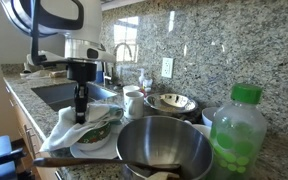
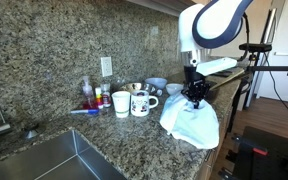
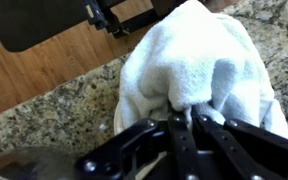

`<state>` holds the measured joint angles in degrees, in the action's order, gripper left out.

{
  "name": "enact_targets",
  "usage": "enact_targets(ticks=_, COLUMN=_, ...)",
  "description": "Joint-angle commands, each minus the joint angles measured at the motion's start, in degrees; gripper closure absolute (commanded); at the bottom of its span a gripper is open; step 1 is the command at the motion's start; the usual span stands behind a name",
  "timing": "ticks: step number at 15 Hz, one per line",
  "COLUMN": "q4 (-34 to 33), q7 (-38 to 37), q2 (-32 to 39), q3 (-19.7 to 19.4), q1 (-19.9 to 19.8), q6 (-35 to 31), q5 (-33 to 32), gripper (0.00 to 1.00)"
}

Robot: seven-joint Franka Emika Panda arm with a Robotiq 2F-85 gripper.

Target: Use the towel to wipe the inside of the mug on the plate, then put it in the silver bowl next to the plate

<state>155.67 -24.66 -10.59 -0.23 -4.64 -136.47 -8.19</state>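
The pinched towel fold [image 1: 80, 121] is over the green-patterned bowl, on the side toward the counter's edge. My gripper should move toward the middle of the bowl's opening and push the towel inside.
My gripper [image 1: 81, 108] points straight down and is shut on the white towel [image 1: 72, 128]. The towel hangs in thick folds over the green-patterned bowl, whose dark green band shows beside the cloth. The green-patterned bowl stands on the white plate [image 1: 92, 150]. The large silver bowl [image 1: 164, 146] sits right next to the plate, nearer the camera. In an exterior view the gripper [image 2: 196, 97] holds the towel [image 2: 192, 124] at the counter's edge, and the towel hides the green-patterned bowl and plate. In the wrist view the fingers [image 3: 179, 112] pinch a fold of the towel [image 3: 194, 55].
A green plastic bottle [image 1: 238, 130] stands beside the silver bowl. Smaller metal dishes [image 1: 172, 102] and plain white cups [image 1: 133, 100] sit behind it. The sink [image 1: 62, 93] lies beyond the gripper. Two white cups [image 2: 130, 103] and small bottles [image 2: 92, 97] stand by the wall.
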Motion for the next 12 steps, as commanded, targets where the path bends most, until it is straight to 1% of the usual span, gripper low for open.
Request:
enact_targets(ticks=1, q4=-2.5, q7=-9.0, q2=1.2, q3=3.1, q1=-1.1, q6=2.5, q5=-8.0, gripper=0.95)
enact_targets(ticks=3, q4=-2.8, q7=-10.1, q2=1.7, q3=3.5, q1=-0.4, q6=0.9, q5=-9.2, gripper=0.95)
enact_targets(ticks=5, q4=-3.0, q7=-6.2, q2=2.5, q3=2.8, q1=0.9, q6=-0.4, q5=-5.1, gripper=0.95)
enact_targets(ticks=7, q4=-3.6, q7=1.7, q2=4.0, q3=1.2, q1=2.3, q6=-1.9, q5=2.9, gripper=0.95)
enact_targets(ticks=9, q4=-4.2, q7=9.3, q2=4.9, q3=0.1, q1=3.0, q6=-1.4, q5=10.6, gripper=0.95)
enact_targets(ticks=10, q4=-4.9, q7=11.1, q2=5.4, q3=-0.1, q1=2.9, q6=-0.1, q5=12.3, gripper=0.95)
enact_targets(ticks=11, q4=-5.4, q7=12.0, q2=5.8, q3=-0.3, q1=2.6, q6=1.1, q5=12.7, gripper=0.95)
enact_targets(ticks=12, q4=-5.7, q7=11.2, q2=6.2, q3=-0.4, q1=2.1, q6=1.8, q5=11.6, gripper=0.95)
